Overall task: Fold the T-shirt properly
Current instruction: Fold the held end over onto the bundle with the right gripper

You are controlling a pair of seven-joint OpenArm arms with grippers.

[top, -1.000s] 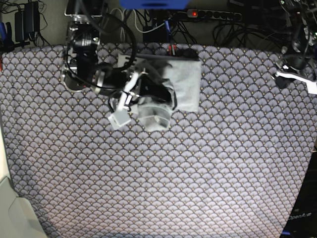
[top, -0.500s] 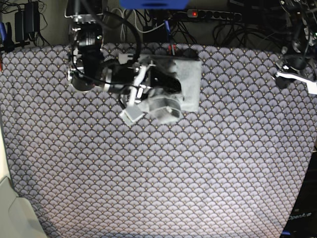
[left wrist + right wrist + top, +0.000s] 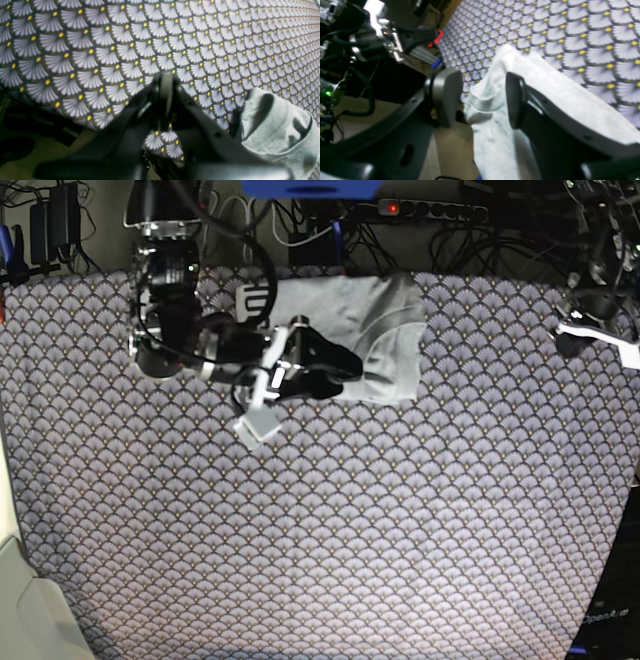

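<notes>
I expect the T-shirt (image 3: 332, 302) to swing round in one piece and stay folded when I turn it, because the folded layers (image 3: 395, 347) lie stacked in a compact rectangle.
The T-shirt (image 3: 385, 330) lies as a flat, folded, grey rectangle with dark lettering at its left end, at the back middle of the fan-patterned tablecloth (image 3: 330, 520). My right gripper (image 3: 343, 368) rests over the shirt's front left part. In the right wrist view the right gripper (image 3: 482, 100) is open, with the T-shirt (image 3: 495, 140) showing in the wide gap between the fingers (image 3: 447, 97), not pinched. My left gripper (image 3: 580, 328) sits at the table's far right edge, away from the shirt. In the left wrist view the left gripper (image 3: 166, 86) looks shut over bare tablecloth (image 3: 100, 57).
The pale grey cloth just right of the left gripper in the left wrist view is the T-shirt. A power strip (image 3: 430, 210) and cables lie behind the table's back edge. A pale surface (image 3: 25, 610) stands at the front left corner.
My right gripper opened and let go of the bunched lower part of the shirt. The shirt now lies flat instead of bunched. The left arm has not moved.
</notes>
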